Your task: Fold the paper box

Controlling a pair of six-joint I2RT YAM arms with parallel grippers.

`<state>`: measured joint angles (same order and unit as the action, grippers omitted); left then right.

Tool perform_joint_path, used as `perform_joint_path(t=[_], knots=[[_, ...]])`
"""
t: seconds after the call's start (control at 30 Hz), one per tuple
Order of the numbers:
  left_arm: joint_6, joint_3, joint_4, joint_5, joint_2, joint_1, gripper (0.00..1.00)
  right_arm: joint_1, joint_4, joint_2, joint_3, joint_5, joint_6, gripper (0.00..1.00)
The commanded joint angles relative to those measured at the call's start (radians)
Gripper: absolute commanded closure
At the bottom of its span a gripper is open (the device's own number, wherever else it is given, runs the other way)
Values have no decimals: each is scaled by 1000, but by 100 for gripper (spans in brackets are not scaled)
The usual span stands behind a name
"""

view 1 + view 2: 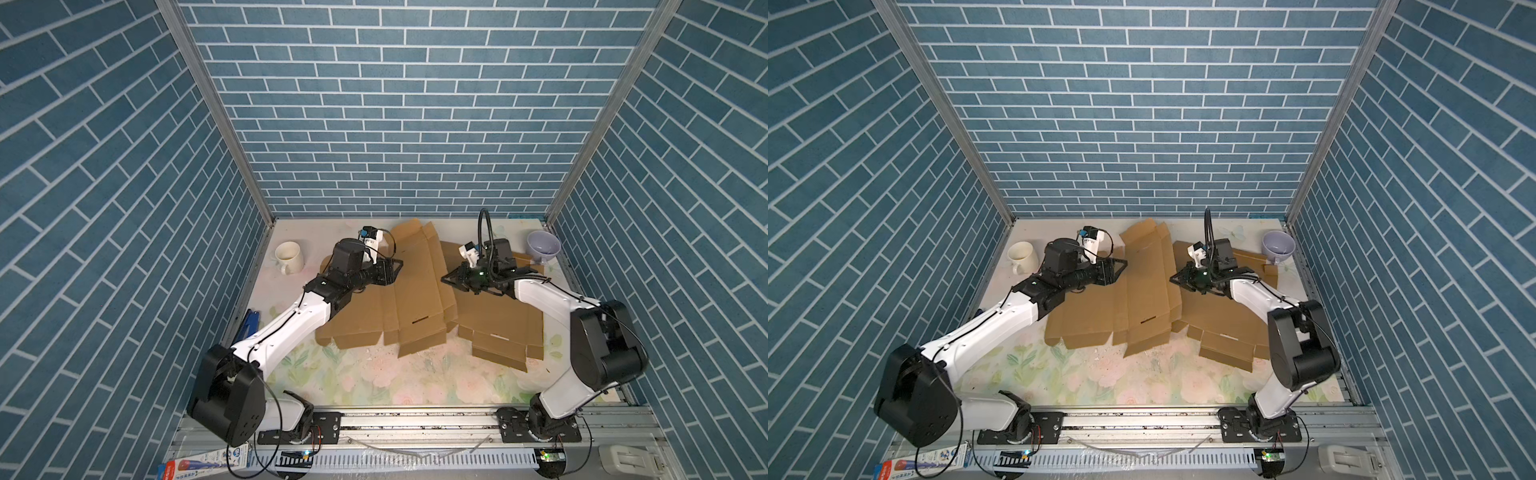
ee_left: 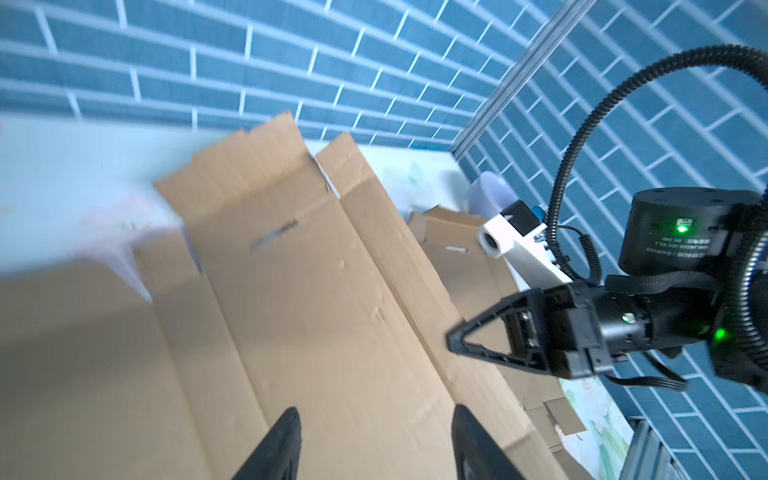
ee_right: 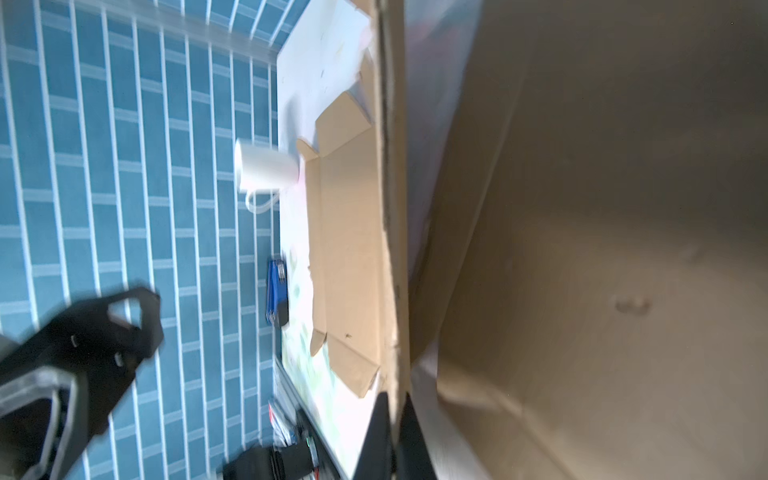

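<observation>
My right gripper should turn the box's raised edge [image 1: 439, 252] to the far side until an end flap faces my left gripper, since the paper box's end flaps [image 1: 421, 342] point front and back.
The paper box [image 1: 419, 291] [image 1: 1148, 291] is a flat brown cardboard blank in mid-table, its right side raised off the blanks beneath. My right gripper [image 1: 444, 280] [image 1: 1172, 280] is shut on that raised right edge; the right wrist view shows the cardboard rim pinched between the black fingers of the gripper [image 3: 395, 399]. My left gripper [image 1: 399, 266] [image 1: 1124, 264] hovers at the blank's left side, open. In the left wrist view its fingertips [image 2: 291, 419] stand wide apart above the cardboard [image 2: 311, 291], holding nothing, with the right gripper [image 2: 453, 340] facing them.
More flat blanks lie under and beside it, left [image 1: 361, 320] and right [image 1: 494, 328]. A white mug [image 1: 289, 255] stands at the back left, a lavender cup [image 1: 543, 245] at the back right, a blue stapler [image 1: 249, 322] by the left wall.
</observation>
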<state>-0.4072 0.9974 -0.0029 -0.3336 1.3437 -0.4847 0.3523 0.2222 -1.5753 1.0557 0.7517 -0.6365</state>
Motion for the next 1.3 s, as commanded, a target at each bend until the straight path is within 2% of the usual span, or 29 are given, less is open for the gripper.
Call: perform_joint_path(t=[0.0, 0.07, 0.17, 0.2, 0.3, 0.43, 0.53, 0.63, 0.77, 0.87, 1.07, 1.1, 1.27], knots=[[28, -4, -66, -20, -6, -2, 41, 1, 479, 76, 60, -32, 306, 100], [36, -18, -53, -27, -5, -10, 41, 3, 614, 86, 90, -158, 377, 100], [48, -57, -31, -29, -1, -20, 41, 14, 772, 64, 157, -440, 454, 100], [51, -71, -30, -25, -1, -20, 41, 24, 809, 53, 189, -544, 470, 100], [68, -97, -40, -5, -17, -20, 41, 43, 822, 56, 263, -724, 522, 100], [84, -102, -55, 26, -33, -17, 40, 104, 794, 26, 360, -838, 622, 100], [82, -103, -63, 40, -45, -10, 40, 210, 780, -21, 421, -985, 750, 100], [74, -102, -74, 59, -67, -3, 40, 273, 744, -47, 464, -1095, 842, 100], [67, -89, -116, 92, -125, 28, 37, 337, 593, -11, 438, -1211, 1042, 100], [55, -76, -141, 100, -165, 53, 34, 373, 480, 28, 412, -1253, 1172, 100], [22, -53, -160, 105, -198, 71, 27, 470, 185, 67, 243, -1321, 1421, 100], [9, -48, -166, 107, -200, 80, 25, 479, 87, 71, 183, -1347, 1467, 100], [-74, -17, -145, -33, -182, 186, 22, 507, -307, 72, -15, -1375, 1587, 100]])
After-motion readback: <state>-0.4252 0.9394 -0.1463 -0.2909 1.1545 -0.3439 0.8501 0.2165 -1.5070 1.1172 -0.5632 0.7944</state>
